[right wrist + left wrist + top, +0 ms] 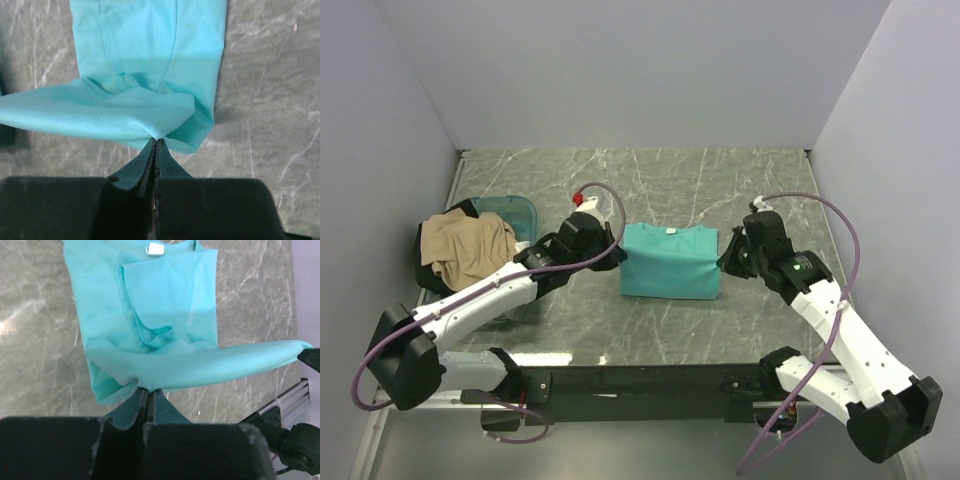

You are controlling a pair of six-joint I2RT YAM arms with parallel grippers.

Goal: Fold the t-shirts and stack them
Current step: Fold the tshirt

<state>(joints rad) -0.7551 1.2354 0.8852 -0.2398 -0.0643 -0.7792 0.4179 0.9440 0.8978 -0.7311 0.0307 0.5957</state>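
Note:
I should next carry the teal t-shirt's near edge with my left gripper until it reaches the white neck label [670,231], then let go, because that edge hangs tight and parallel to the t-shirt's collar.
A teal t-shirt [670,260] lies partly folded in the middle of the table, its white neck label [155,249] at the far end. My left gripper [616,255] is shut on the shirt's near-left corner [145,385]. My right gripper [724,260] is shut on the near-right corner [159,136]. The near edge hangs stretched between them, lifted above the rest of the shirt [150,45]. A tan t-shirt [468,245] lies crumpled at the left on top of dark cloth [426,272].
A translucent bluish tub [512,212] sits at the left under and behind the tan shirt. Grey walls close the table on the left, back and right. A metal rail [650,378] runs along the near edge.

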